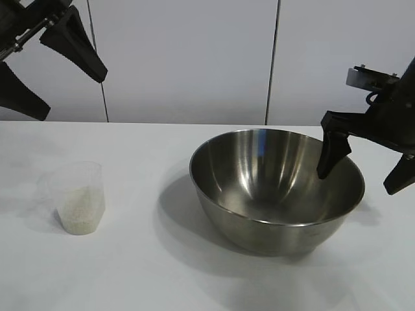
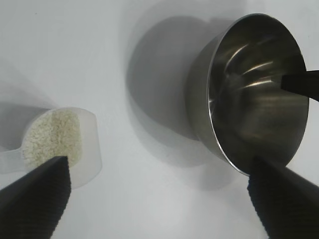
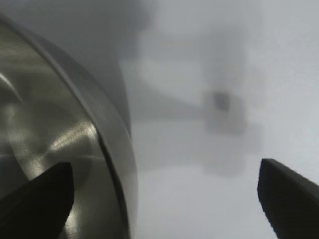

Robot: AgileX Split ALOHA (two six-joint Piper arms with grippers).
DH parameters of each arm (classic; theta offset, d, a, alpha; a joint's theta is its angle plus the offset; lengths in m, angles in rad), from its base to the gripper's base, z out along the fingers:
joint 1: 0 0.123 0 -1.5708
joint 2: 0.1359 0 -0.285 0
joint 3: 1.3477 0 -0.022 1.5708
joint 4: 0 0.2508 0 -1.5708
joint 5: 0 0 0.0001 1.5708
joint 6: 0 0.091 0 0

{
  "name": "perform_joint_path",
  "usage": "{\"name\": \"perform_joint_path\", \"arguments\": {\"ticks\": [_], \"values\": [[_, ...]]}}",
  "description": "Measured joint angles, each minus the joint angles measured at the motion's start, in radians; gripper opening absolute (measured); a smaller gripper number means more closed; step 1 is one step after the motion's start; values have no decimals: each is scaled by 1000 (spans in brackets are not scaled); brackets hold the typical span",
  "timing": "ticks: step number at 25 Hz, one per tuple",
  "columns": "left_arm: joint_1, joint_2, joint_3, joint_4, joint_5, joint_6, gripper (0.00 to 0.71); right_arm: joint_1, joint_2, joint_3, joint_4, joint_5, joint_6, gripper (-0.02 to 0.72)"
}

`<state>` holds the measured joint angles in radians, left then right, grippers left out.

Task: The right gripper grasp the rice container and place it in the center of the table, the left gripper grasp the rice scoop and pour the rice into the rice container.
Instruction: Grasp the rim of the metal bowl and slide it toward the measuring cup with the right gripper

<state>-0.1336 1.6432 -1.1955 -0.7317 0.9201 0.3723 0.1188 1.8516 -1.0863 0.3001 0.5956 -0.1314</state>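
Note:
My right gripper straddles the rice container's rim at its side, so I expect the rice container to lean slightly yet stay open upward when I carry it.
The rice container (image 1: 277, 188), a large shiny steel bowl, stands on the white table (image 1: 149, 272) right of centre. My right gripper (image 1: 361, 173) is open and straddles the bowl's right rim, one finger inside the bowl, one outside. The rim also shows in the right wrist view (image 3: 112, 149) between the jaws. The rice scoop (image 1: 79, 197), a clear cup holding rice (image 1: 80, 208), stands at the left. My left gripper (image 1: 58, 71) is open, high above the table at the upper left. In the left wrist view the scoop (image 2: 75, 144) and the bowl (image 2: 249, 94) lie far below.
A white panelled wall (image 1: 188, 58) runs behind the table. Bare tabletop lies between the scoop and the bowl and along the front edge.

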Motion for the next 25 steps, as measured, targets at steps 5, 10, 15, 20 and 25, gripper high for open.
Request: {"name": "perform_joint_path", "arguments": {"ticks": [5, 10, 15, 20, 25], "values": [[0, 0, 0, 0, 0, 0, 694, 6, 2, 0, -6, -6, 39, 477], [0, 0, 0, 0, 0, 0, 694, 6, 4, 0, -20, -11, 71, 286], [0, 0, 0, 0, 0, 0, 694, 6, 15, 0, -25, -9, 76, 108], [0, 0, 0, 0, -1, 0, 694, 6, 15, 0, -24, -2, 76, 13], [0, 0, 0, 0, -1, 0, 694, 5, 12, 0, 28, 31, 34, 10]]}}
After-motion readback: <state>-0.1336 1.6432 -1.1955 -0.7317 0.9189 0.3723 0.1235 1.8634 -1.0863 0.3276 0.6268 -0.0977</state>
